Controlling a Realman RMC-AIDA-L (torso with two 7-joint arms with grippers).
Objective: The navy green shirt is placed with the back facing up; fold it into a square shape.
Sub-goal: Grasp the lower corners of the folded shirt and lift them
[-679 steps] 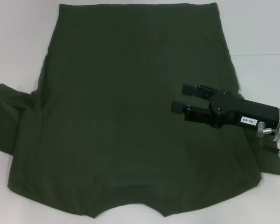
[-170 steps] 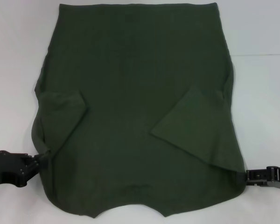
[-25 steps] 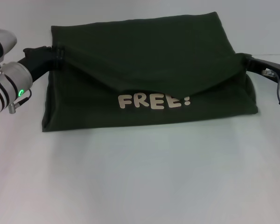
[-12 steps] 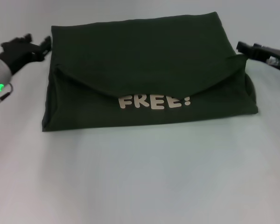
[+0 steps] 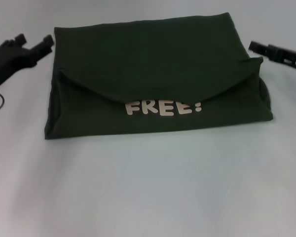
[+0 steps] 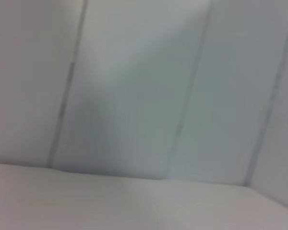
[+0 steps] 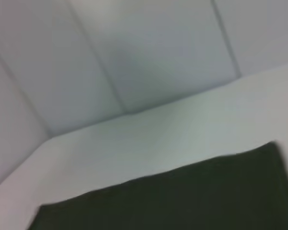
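Note:
I should go on moving my open left gripper toward the navy green shirt's near corner, as that corner lies clear of the curved flap, and then close on its edge.
The navy green shirt lies folded into a wide rectangle on the white table, and it also shows as a dark sheet in the right wrist view. A curved flap covers its upper part, and the cream letters "FREE!" show just below the flap's edge. My left gripper hovers off the shirt's far left corner, open and holding nothing. Beside the far right corner, my right gripper is clear of the cloth, open and empty.
The white table stretches bare in front of the shirt. The left wrist view shows only the pale panelled wall and the table's far edge.
Both grippers let go of the flap's corners and drew outward, away from the cloth. The flap has settled loosely over the fold.

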